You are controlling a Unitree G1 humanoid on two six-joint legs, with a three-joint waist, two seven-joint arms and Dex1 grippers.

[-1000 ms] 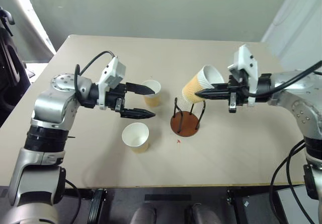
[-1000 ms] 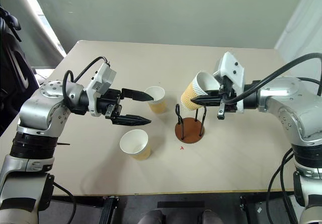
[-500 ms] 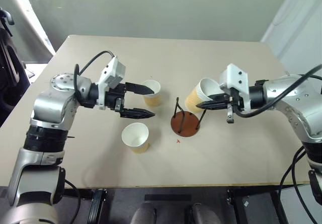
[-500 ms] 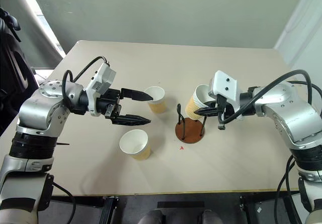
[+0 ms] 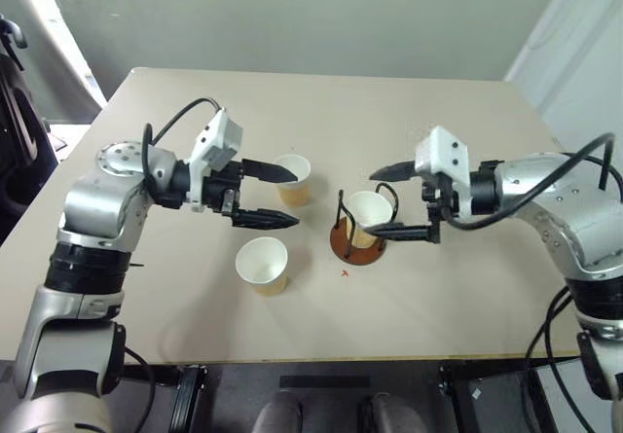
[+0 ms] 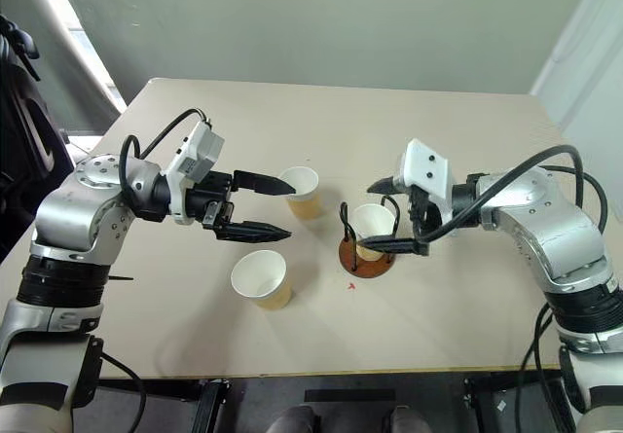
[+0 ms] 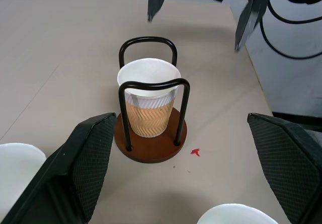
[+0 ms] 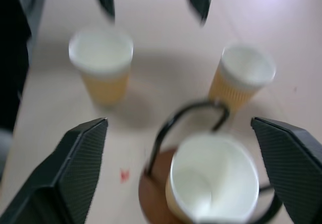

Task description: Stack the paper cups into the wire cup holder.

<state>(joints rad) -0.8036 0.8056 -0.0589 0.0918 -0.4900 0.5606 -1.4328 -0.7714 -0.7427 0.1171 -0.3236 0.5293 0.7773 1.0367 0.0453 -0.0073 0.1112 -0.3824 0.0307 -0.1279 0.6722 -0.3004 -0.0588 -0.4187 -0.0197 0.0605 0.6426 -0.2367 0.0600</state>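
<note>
I expect the far cup (image 5: 293, 181) to nest deep, with only its rim showing, when I lower it, because the holder's cup gets narrower below its opening (image 5: 370, 208).
One paper cup (image 5: 368, 215) stands upright inside the wire cup holder (image 5: 343, 247), between its black loops, near the table's middle. My right gripper (image 5: 372, 202) hangs open just right of it, one finger on each side of the cup, touching neither. The left wrist view shows the cup (image 7: 149, 103) on the brown base (image 7: 151, 152), free of those fingers. Two more paper cups stand left of the holder, a far one (image 5: 294, 176) and a near one (image 5: 263, 263). My left gripper (image 5: 298, 198) is open above the table, beside the far cup, holding nothing.
The tan table (image 5: 458, 287) has bare room to the right and at the back. A small red mark (image 5: 345, 273) lies just in front of the holder. A dark object (image 5: 15, 112) stands beyond the table's left edge.
My right gripper came down and left with the tilted cup, set it in the holder and opened, letting it go. The left arm has kept still.
</note>
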